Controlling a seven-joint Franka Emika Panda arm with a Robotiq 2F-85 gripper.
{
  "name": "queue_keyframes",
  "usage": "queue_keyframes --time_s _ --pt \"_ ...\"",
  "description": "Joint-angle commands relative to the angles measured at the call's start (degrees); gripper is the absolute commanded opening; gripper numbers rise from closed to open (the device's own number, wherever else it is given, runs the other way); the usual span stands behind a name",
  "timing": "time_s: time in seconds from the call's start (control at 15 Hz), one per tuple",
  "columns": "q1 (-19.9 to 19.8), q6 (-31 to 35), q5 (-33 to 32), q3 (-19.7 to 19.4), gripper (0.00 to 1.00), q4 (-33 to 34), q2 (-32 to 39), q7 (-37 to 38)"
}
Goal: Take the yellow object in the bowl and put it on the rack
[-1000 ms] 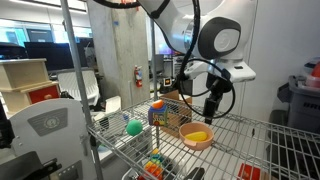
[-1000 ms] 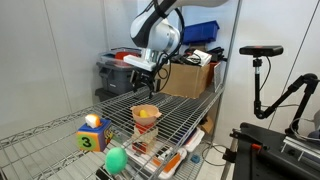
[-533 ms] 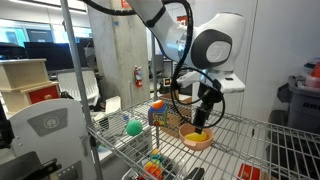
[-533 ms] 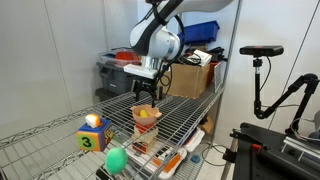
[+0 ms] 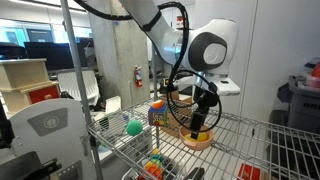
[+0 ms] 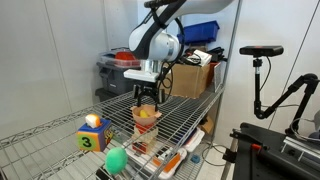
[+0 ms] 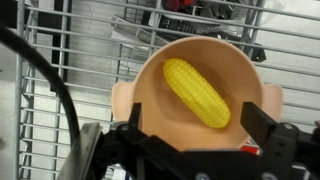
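I should move my gripper forward and turn it in line with the corn [image 7: 184, 76] before I close it on the corn, because the corn lies slantwise [image 7: 197, 93] to its open fingers inside the bowl.
The yellow object [image 7: 197, 91] is a small ear of corn lying slantwise inside the salmon-pink bowl [image 7: 150, 95]. The bowl stands on the silver wire rack in both exterior views [image 5: 197, 141] [image 6: 146, 118]. My gripper [image 7: 196, 128] is open and hangs straight above the bowl, its two black fingers [image 7: 266, 128] spread on either side of the corn's near end and apart from it. In both exterior views the gripper [image 5: 198, 126] [image 6: 146, 101] sits just over the bowl's rim. The corn shows faintly in an exterior view [image 6: 146, 114].
On the rack [image 5: 250, 135] stand a smooth green ball [image 5: 134, 127] and a multicoloured toy block [image 6: 92, 133]. A lower shelf holds bright toys [image 5: 154, 165]. Upright poles [image 5: 70, 90] rise at the rack's corners. A cardboard box [image 6: 190, 78] sits behind.
My gripper has come down and across from beside the bowl to directly over it. The bowl and the corn have not moved.
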Motion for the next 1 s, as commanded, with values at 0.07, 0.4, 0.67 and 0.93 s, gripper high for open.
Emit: queue_keyframes --time_s 0.07,0.4,0.67,0.93 --pt "-0.48 -6.83 -2.63 -0.25 1.0 5.84 2.18 1.96" --pt "-0.8 -17.69 -4.15 0.31 1.0 18.21 7.03 3.93" --pt "-0.98 -23.12 -5.29 0.16 1.0 27.67 12.74 6.53" --pt "-0.66 -23.02 -6.42 -2.28 1.0 37.69 19.85 11.52"
